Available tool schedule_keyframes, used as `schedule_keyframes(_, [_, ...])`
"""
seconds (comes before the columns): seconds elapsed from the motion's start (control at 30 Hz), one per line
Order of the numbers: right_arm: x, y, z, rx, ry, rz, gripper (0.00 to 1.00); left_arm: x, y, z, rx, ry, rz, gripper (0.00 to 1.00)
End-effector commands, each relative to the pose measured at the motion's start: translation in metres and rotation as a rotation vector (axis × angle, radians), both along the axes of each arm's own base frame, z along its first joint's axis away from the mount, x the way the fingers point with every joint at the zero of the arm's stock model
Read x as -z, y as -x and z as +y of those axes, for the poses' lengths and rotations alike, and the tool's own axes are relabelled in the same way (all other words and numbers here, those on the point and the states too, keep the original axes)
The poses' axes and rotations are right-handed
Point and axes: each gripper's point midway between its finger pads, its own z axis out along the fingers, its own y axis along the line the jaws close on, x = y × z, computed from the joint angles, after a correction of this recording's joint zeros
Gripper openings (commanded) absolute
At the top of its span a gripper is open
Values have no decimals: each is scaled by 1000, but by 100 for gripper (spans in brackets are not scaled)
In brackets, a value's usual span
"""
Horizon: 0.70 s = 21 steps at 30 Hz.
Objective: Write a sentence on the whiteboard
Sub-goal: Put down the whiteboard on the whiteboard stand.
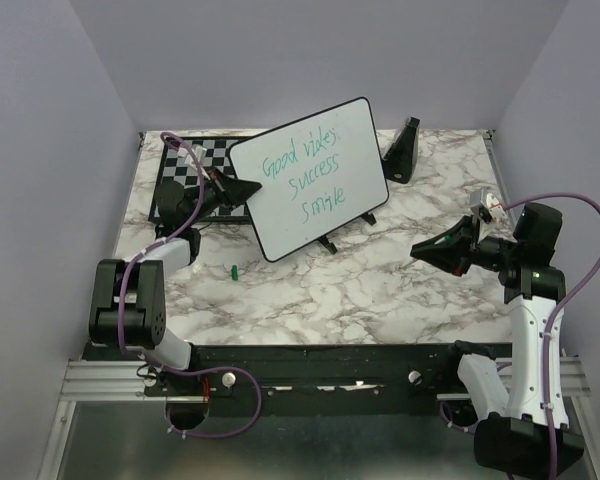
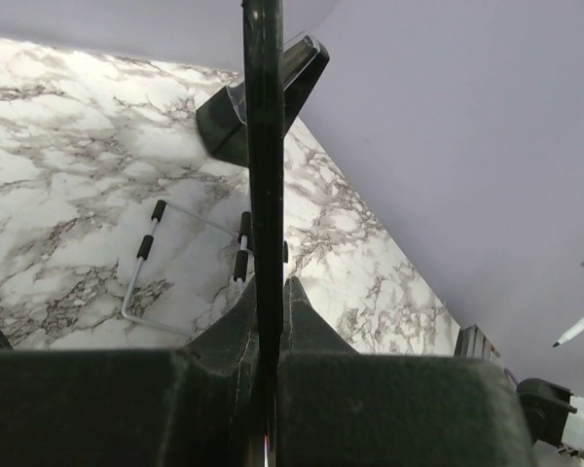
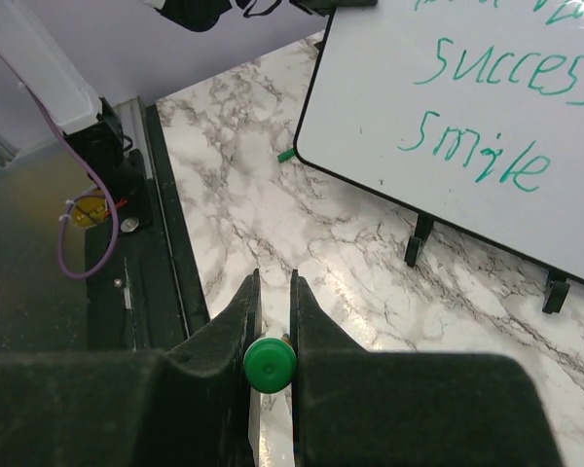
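The whiteboard stand's black feet (image 1: 328, 244) are standing on the marble below the finished sentence, so my left gripper should go on lowering the whiteboard's rim (image 1: 256, 221) until the whiteboard settles, and then let go.
The whiteboard (image 1: 315, 175) stands tilted at mid-table on small black feet (image 3: 419, 238). The sentence (image 1: 305, 175) is on it in green-teal marker, three lines reading "Good vibes / Success / Smile". My left gripper (image 1: 235, 187) is shut on the board's left edge; in the left wrist view that black rim (image 2: 263, 146) runs straight up from between the jaws (image 2: 270, 282). To the right of the board and apart from it, my right gripper (image 1: 425, 250) is shut on a marker, whose round green end (image 3: 270, 363) shows between the fingers (image 3: 274, 277).
A black-and-white chessboard (image 1: 185, 165) lies behind the left gripper. A small green cap (image 1: 234, 270) rests on the marble table (image 1: 360, 290) in front of the board. A black wedge-shaped holder (image 1: 403, 150) stands at the back right. A wire stand (image 2: 141, 282) lies behind the board.
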Motion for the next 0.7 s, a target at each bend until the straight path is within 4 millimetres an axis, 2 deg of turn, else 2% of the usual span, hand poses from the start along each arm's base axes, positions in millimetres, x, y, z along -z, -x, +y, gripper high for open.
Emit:
schedule_keyframes(0.0, [1, 4, 1, -18, -16, 7, 1, -37, 4, -5, -51, -18, -251, 0])
schedule_keyframes(0.2, [1, 5, 1, -22, -19, 6, 1, -10, 8, -3, -104, -38, -243, 0])
schedule_keyframes(0.37, [1, 6, 2, -25, -20, 6, 1, 3, 12, -1, -119, -28, -268, 0])
schedule_keyframes(0.43, [0, 7, 2, -27, -21, 4, 0, 15, 13, -1, -122, -35, -257, 0])
schedule_keyframes(0.67, [1, 7, 2, -27, -21, 5, 1, 27, 14, 2, -140, -40, -251, 1])
